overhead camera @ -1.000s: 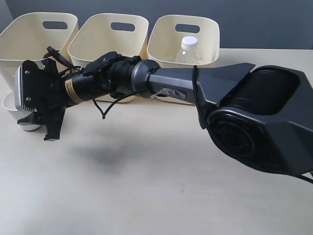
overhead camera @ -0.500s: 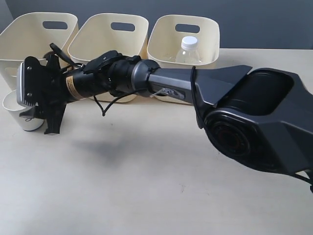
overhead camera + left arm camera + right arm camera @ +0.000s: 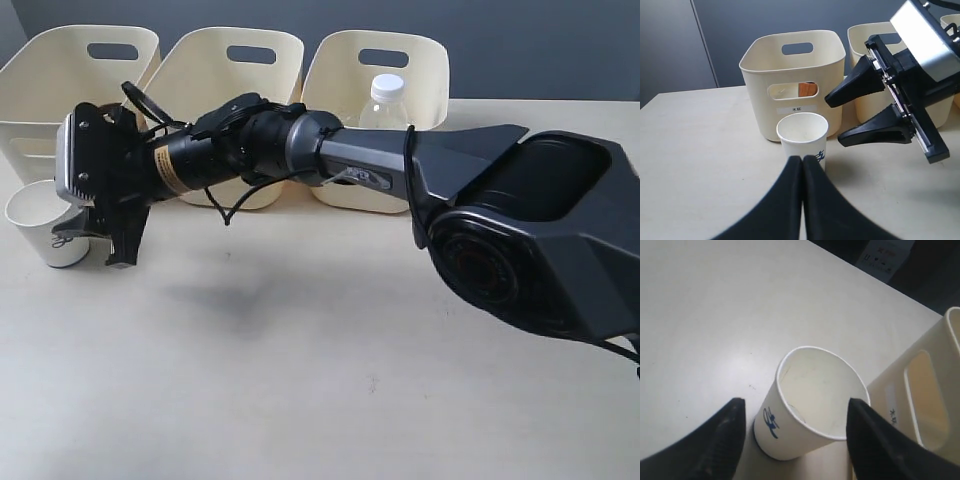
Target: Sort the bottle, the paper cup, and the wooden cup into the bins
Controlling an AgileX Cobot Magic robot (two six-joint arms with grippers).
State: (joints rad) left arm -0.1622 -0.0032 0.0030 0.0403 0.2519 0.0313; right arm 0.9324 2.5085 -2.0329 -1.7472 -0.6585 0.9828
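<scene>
The paper cup's rim [image 3: 812,347] is thin and evenly round. So the cup [image 3: 60,241] will stay open in shape when I lift it by one side.
The white paper cup [image 3: 45,225] [image 3: 802,137] [image 3: 807,410] stands upright on the table before the leftmost of three cream bins [image 3: 60,70] [image 3: 760,85]. My right gripper [image 3: 100,245] [image 3: 835,120] [image 3: 792,407] is open, reaching across from the right, with its black fingers just short of the cup. They do not touch it. A brown patch of the wooden cup [image 3: 808,89] shows through that bin's lower cutout. The clear bottle [image 3: 385,100] stands in the rightmost bin [image 3: 340,70]. My left gripper [image 3: 802,159] is shut, empty, well away from the paper cup.
The middle bin [image 3: 220,70] sits behind the right arm's forearm [image 3: 350,170], which spans the table from right to left. The leftmost bin's wall [image 3: 920,390] is close beside one right finger. Bare tabletop [image 3: 300,380] lies in front.
The right gripper has shifted right, uncovering more of the paper cup. The cup stays upright in the same spot on the table.
</scene>
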